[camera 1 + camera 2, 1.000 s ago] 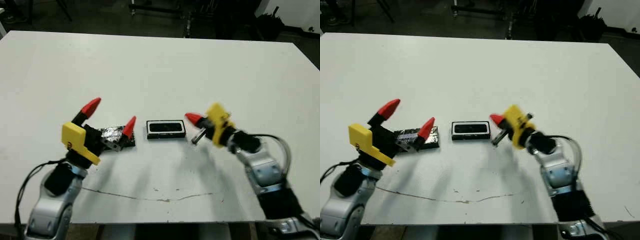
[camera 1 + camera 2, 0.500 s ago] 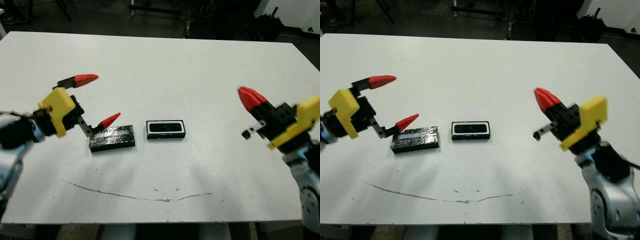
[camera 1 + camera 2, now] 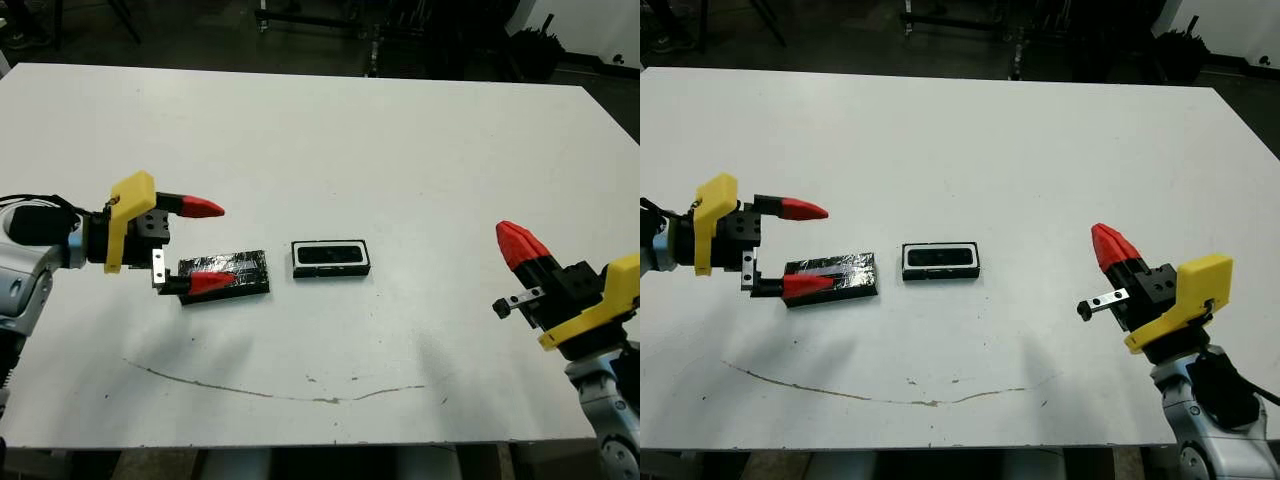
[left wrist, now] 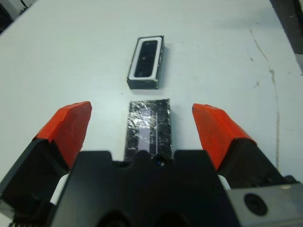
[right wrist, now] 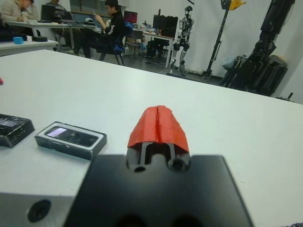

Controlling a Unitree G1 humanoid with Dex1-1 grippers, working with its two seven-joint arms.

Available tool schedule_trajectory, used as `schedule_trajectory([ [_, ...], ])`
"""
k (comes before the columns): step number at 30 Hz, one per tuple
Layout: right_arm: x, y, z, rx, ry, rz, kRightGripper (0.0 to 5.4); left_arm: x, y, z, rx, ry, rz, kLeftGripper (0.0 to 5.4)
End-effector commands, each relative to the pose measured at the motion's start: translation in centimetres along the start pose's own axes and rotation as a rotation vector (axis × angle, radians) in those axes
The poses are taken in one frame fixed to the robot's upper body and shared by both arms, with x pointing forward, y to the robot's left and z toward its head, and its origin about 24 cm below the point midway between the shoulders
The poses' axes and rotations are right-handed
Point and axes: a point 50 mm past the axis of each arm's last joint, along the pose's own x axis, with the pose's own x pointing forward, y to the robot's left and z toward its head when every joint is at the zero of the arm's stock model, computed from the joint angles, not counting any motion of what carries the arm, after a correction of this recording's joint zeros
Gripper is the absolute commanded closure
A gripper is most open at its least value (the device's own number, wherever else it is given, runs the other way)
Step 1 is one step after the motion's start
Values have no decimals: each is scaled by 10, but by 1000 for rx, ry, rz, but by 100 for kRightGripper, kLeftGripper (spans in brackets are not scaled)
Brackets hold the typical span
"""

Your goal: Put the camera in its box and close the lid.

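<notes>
The lid's deep sides [image 3: 250, 289] have the same outline as the box, so I expect the lid to slide down over the box's rim and cover the white lining when the robot lowers it.
The box [image 3: 331, 257], black-rimmed with a white lining, lies at the table's middle. The slim black camera [image 4: 146, 57] lies inside it, its bluish patch facing up. Just left of the box lies the lid [image 3: 240, 268], a flat black panel with silvery reflections. My left gripper [image 3: 208, 245] is open at the lid's left end. In the left wrist view the lid [image 4: 149, 127] lies between the two red fingertips [image 4: 71, 124], apart from both. Far to the right, near the table's front, my right gripper [image 3: 515, 243] is shut and holds nothing.
A thin dark curved line [image 3: 270, 390] marks the white table [image 3: 400, 150] near its front edge. Beyond the table's far side, the right wrist view shows seated people [image 5: 111, 23] at desks, a standing humanoid robot [image 5: 182, 33] and dark stands.
My right gripper has drawn back from beside the box to the front right. My left gripper swung out to the left, then turned level, and now points at the lid's left end.
</notes>
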Motion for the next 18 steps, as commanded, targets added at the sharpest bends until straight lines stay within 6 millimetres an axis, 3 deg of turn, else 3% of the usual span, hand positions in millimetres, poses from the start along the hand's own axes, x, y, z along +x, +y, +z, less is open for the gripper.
schedule_trajectory([
  [1,1,2,0,-3,-5,1,539,6,2,-3,23,29,-27,0],
  [18,-1,5,5,-34,7,-4,539,19,-1,-25,-1,161,-39,0],
])
